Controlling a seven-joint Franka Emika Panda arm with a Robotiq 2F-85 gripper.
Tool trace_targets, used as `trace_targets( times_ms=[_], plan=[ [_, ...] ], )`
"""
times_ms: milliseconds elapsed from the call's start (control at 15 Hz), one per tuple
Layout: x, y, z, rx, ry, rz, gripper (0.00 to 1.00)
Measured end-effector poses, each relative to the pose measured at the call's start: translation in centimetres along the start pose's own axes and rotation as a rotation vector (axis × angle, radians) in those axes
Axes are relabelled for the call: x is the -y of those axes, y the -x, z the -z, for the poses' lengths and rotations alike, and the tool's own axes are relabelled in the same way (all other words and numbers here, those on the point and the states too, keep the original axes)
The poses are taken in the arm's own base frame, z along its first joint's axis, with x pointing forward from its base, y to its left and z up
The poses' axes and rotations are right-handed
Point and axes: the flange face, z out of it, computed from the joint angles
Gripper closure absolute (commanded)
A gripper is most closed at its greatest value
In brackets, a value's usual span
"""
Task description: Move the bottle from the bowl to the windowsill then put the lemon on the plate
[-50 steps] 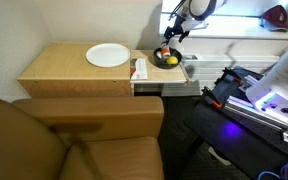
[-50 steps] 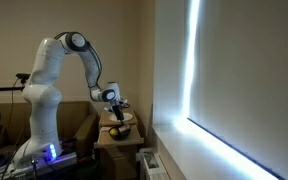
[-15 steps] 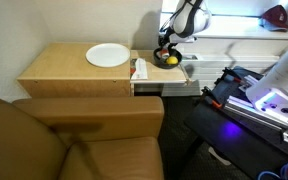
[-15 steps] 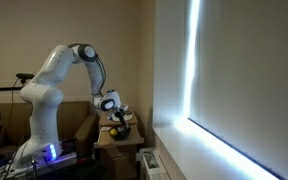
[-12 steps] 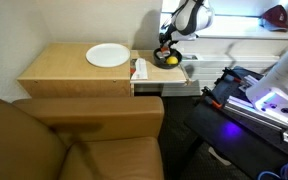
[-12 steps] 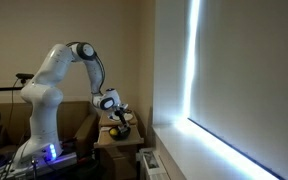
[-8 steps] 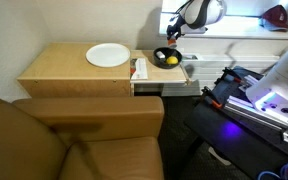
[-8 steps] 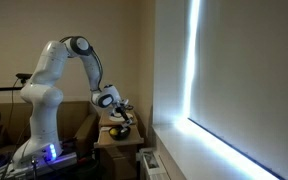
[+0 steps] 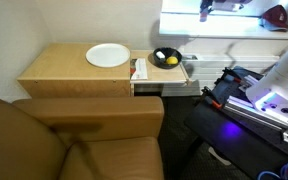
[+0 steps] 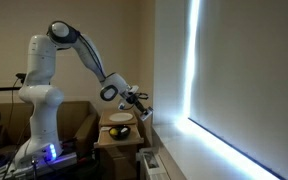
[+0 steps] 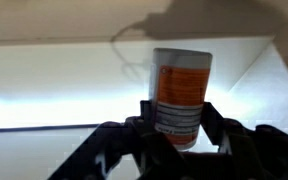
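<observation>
I should raise the bottle (image 10: 146,112) and level my gripper before I lower that bottle onto the windowsill (image 10: 174,130), since the bottle leans in my steeply tipped gripper.
My gripper (image 11: 179,128) is shut on the bottle (image 11: 181,92), a small pale bottle with an orange-red label, held upright between the two dark fingers (image 11: 213,122). It hangs over the bright white windowsill (image 11: 54,85). In both exterior views the gripper (image 9: 205,10) (image 10: 141,101) is up at the windowsill (image 9: 224,22), away from the black bowl (image 9: 160,62). The yellow lemon (image 9: 170,58) lies in that bowl. The white plate (image 9: 108,55) sits on the wooden table to the left, with nothing on it.
A dark-red domed object (image 9: 275,15) stands on the windowsill to the right of the gripper. A small red and white item (image 9: 139,69) lies at the table's edge beside the bowl. A brown sofa (image 9: 74,140) fills the foreground.
The arm has risen from the bowl with the bottle in its grip and swung up to the windowsill. The lemon stays in the bowl with a small white object.
</observation>
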Motion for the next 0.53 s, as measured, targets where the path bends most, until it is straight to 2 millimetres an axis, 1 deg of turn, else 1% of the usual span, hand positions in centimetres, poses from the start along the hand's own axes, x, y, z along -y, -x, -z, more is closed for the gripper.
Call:
trace_targets(
  times_ms=[133, 200, 267, 333, 467, 533],
  plan=[
    [-3.2, -4.3, 1.1, -0.083, 0.024, -0.076, 0.71],
    [-4.0, -5.6, 1.3, -0.098, 0.03, -0.125, 0.46],
    [-4.0, -5.5, 1.3, -0.082, 0.026, -0.166, 0.46],
    [-3.7, -4.8, 1.1, -0.064, 0.02, -0.193, 0.46],
    [-3.0, -3.8, 1.0, -0.043, 0.013, -0.208, 0.46],
    [-2.9, -3.6, 0.9, -0.04, 0.012, -0.21, 0.46]
  ],
)
